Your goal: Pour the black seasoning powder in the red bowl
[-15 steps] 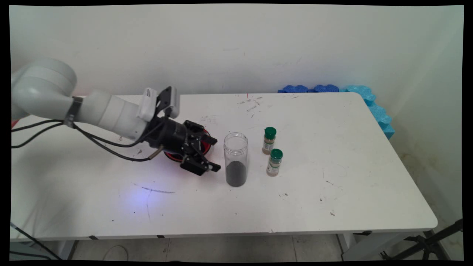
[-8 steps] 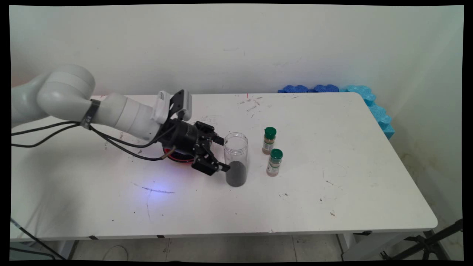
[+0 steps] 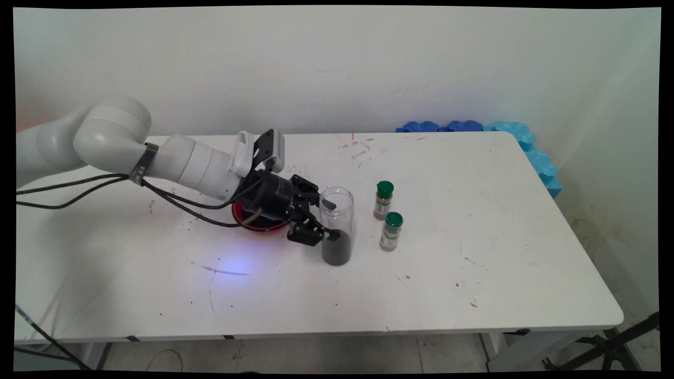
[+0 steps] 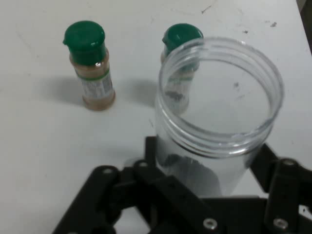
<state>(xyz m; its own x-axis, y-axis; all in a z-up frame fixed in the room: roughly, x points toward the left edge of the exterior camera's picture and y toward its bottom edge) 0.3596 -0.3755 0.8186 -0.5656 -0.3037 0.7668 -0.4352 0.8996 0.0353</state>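
Note:
Dark grains (image 3: 336,250) sit level under the clear jar's open rim (image 3: 336,198), so I expect most of the grains to flow out and leave only a small heap in the jar when the robot's gripper pours.
A clear open jar (image 3: 337,226) with dark grains in its bottom stands mid-table. My gripper (image 3: 330,220) reaches in from the left, lying low, and is closing with one finger on each side of the jar. In the hand view the jar (image 4: 219,97) fills the space between the fingers (image 4: 151,148) of the gripper (image 4: 207,156), and I cannot tell if they touch its wall. Two small spice bottles with green caps (image 3: 384,200) (image 3: 390,231) stand just right of the jar, and show beyond the jar in the hand view (image 4: 90,73) (image 4: 181,36).
A red bowl (image 3: 263,227) with dark contents sits under the wrist, left of the jar. Blue foam pieces (image 3: 526,147) lie along the table's far right corner. Black cables hang from the arm over the white table (image 3: 474,263) on the left.
The arm has moved right, still over the red bowl, bringing the fingers from short of the jar to either side of it. The jar and bottles have not moved.

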